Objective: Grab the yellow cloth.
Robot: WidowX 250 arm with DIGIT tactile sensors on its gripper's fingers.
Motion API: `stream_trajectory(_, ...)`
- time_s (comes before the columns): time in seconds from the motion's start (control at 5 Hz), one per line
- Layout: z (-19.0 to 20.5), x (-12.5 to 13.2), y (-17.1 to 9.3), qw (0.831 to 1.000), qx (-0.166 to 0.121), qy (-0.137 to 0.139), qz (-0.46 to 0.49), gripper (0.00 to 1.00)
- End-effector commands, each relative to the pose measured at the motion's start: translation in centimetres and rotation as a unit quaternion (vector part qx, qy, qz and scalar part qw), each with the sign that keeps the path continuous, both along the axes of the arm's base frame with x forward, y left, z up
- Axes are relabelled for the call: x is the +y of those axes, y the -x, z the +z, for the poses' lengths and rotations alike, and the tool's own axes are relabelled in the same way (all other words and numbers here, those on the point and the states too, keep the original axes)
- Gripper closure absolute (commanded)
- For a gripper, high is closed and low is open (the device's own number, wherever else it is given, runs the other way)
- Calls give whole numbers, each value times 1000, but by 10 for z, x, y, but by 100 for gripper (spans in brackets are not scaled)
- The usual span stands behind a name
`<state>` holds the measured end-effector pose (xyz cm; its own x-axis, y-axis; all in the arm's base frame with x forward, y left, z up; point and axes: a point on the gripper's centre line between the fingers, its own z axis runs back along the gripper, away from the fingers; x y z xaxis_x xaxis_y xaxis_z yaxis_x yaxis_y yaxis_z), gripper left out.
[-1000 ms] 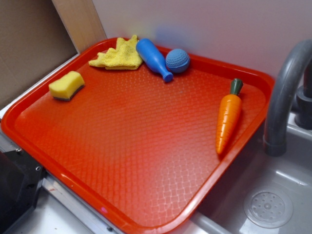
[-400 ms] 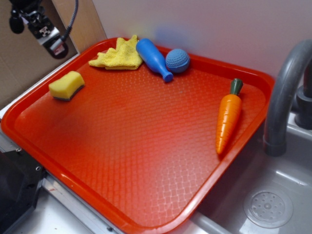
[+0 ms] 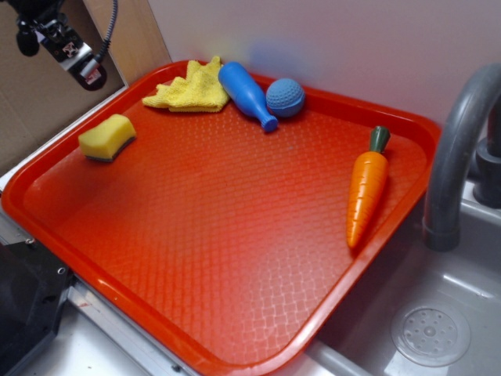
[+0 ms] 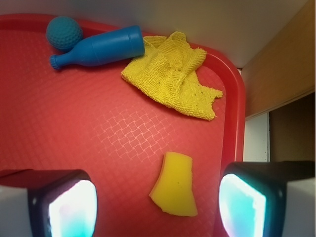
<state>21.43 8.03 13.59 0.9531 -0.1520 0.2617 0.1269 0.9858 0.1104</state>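
Observation:
I expect the blue bottle [image 3: 248, 95] to turn and shift across the tray when I lift the yellow cloth, because its wide end lies against the cloth's edge [image 3: 225, 88].
The yellow cloth [image 3: 190, 88] [image 4: 172, 73] lies crumpled in the far left corner of the red tray [image 3: 235, 258], its right edge touching the blue bottle. My gripper [image 3: 48, 35] [image 4: 157, 207] hangs high above the tray's left edge, well short of the cloth. It is open, with nothing between its fingers [image 4: 72, 207]. In the wrist view the yellow sponge [image 4: 174, 184] sits on the tray far below the gap between the fingers.
A yellow sponge [image 3: 107, 136] with a dark base sits near the tray's left rim. A blue ball [image 3: 285, 97] rests beside the bottle. An orange carrot [image 3: 366, 186] lies at the right. A grey tap [image 3: 458, 149] and sink [image 3: 430, 329] are right of the tray.
My gripper was out of view a second ago; it has come into the top left corner of the exterior view and shifted slightly left and up. The objects on the tray have not moved.

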Motion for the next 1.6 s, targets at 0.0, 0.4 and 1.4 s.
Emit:
stream_trajectory(0.0,9,3,-4,1000,-13,-5,1,0)
stream_trajectory(0.4,-61,-20,-71,995,-27,-42,-82,0)
stream_trajectory(1.4,-93,7,-133,994,-33,-98,-46,100)
